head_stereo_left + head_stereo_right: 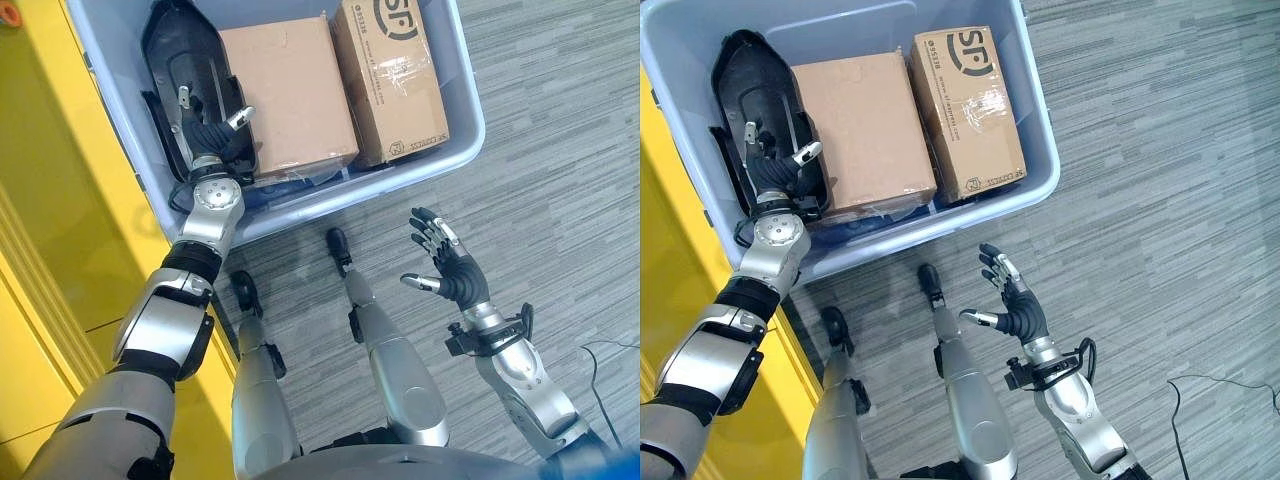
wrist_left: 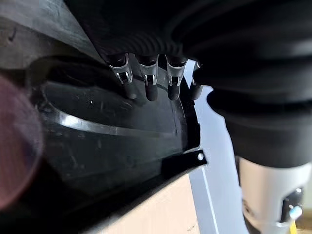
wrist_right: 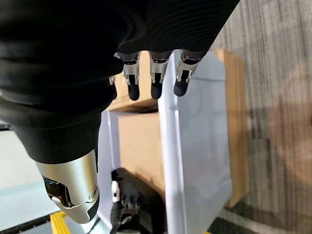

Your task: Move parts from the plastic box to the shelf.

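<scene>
My gripper will uncover more cardboard hidden beneath the black part [image 1: 185, 48] when I lift it, because the brown cardboard [image 1: 244, 72] runs in under the black part's rim.
A blue-grey plastic box [image 1: 330, 195] stands on a cardboard box. Inside it, along its left wall, lies a long black moulded plastic part [image 1: 185, 50]. My left hand [image 1: 212, 128] reaches into the box and hovers above the middle of this part, with fingers [image 2: 151, 90] nearly straight over the black part [image 2: 97, 136] and the thumb spread towards the cardboard. Two brown cardboard boxes [image 1: 290, 95] [image 1: 390, 75] fill the remaining space in the plastic box. My right hand [image 1: 450, 268] hovers open over the carpet, outside the box's front right corner and holding nothing.
A yellow structure [image 1: 50, 200] runs along the left, close against the plastic box. Grey striped carpet [image 1: 560, 150] lies open to the right of the box.
</scene>
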